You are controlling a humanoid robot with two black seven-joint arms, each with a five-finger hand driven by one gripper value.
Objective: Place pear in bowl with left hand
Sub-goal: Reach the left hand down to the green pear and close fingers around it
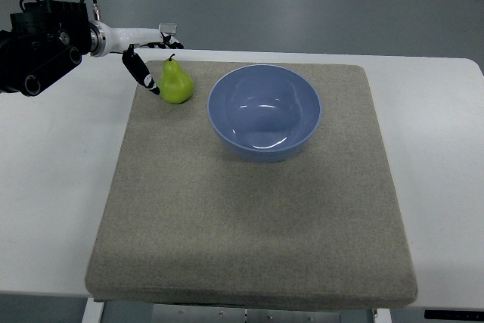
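The green pear [177, 83] will tip and come to rest leaning when I lower it into the bowl, because the blue bowl's smooth inside [265, 115] curves inward.
A green pear [177, 85] stands upright on the grey mat [249, 217], near its far left corner. The empty blue bowl [265, 111] sits just right of the pear, apart from it. My left hand [159, 58] reaches in from the upper left, at the pear's left side. Its black thumb [141, 70] slants down beside the pear, the tip at or nearly touching the fruit's left flank. The white fingers [144, 34] stretch out behind and above the pear without closing on it. The hand is open and holds nothing. The right arm is out of view.
The mat lies on a white table [53, 187] that extends past it on the left, right and far sides. The black forearm housing [38, 47] with cables hangs over the table's far left. Grey floor lies beyond the far edge.
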